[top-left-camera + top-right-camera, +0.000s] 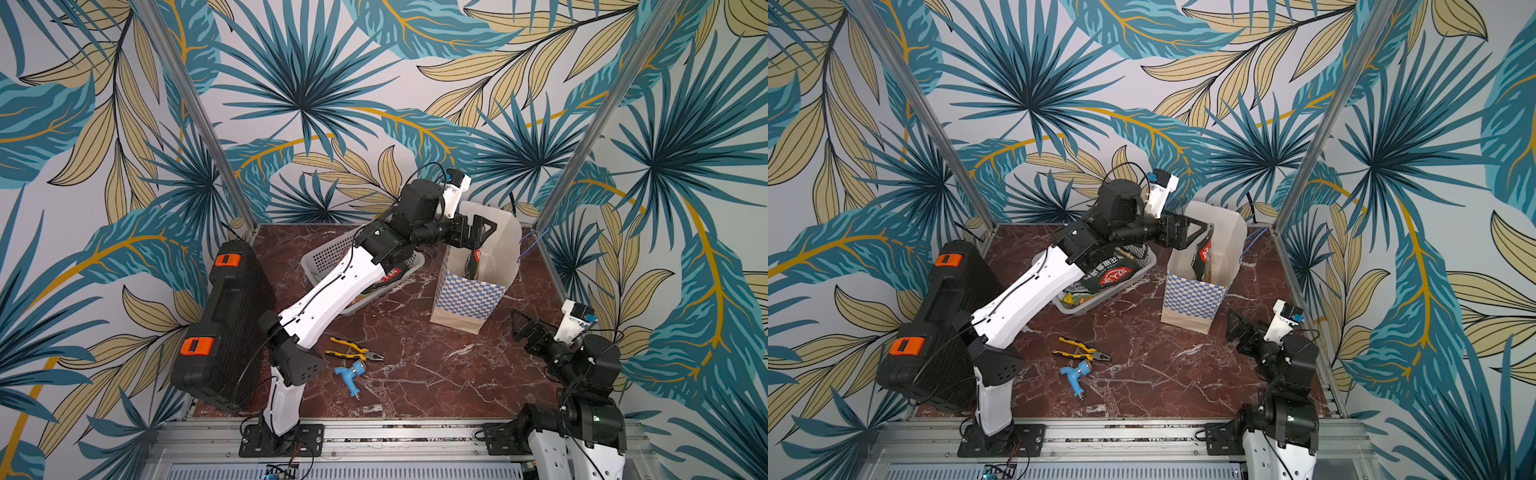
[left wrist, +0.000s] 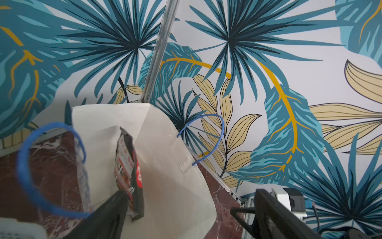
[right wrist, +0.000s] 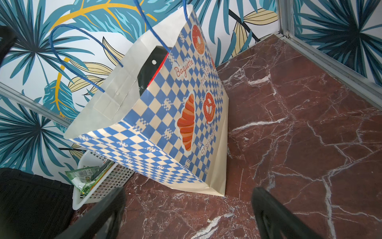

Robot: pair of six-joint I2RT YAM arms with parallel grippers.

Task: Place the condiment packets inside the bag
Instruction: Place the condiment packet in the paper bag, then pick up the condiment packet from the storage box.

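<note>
I should keep moving my left gripper to the basket and close it on its top packet (image 1: 1113, 273), as a packet stands inside the bag (image 1: 1204, 257), clear of my open fingers.
The bag (image 1: 469, 291) (image 1: 1192, 295) stands upright at the back right of the marble table, its mouth open. My left gripper (image 1: 482, 232) (image 2: 190, 207) hovers over that mouth with its jaws wide open. A dark condiment packet (image 1: 473, 259) (image 2: 128, 165) with a red logo stands on edge inside the bag, right beside one finger (image 2: 111, 211), not clamped. Its dark top also shows in the right wrist view (image 3: 148, 68). More condiment packets (image 1: 1111, 276) (image 3: 86, 175) lie in the white basket (image 1: 328, 253). My right gripper (image 1: 519, 328) (image 3: 188, 207) is open and empty, low, in front of the bag.
The left arm stretches over the basket. Yellow-handled pliers (image 1: 353, 349) and a blue tap fitting (image 1: 351, 374) lie at the table's front middle. A black tool case (image 1: 224, 324) leans at the left edge. Metal frame posts stand at the back corners.
</note>
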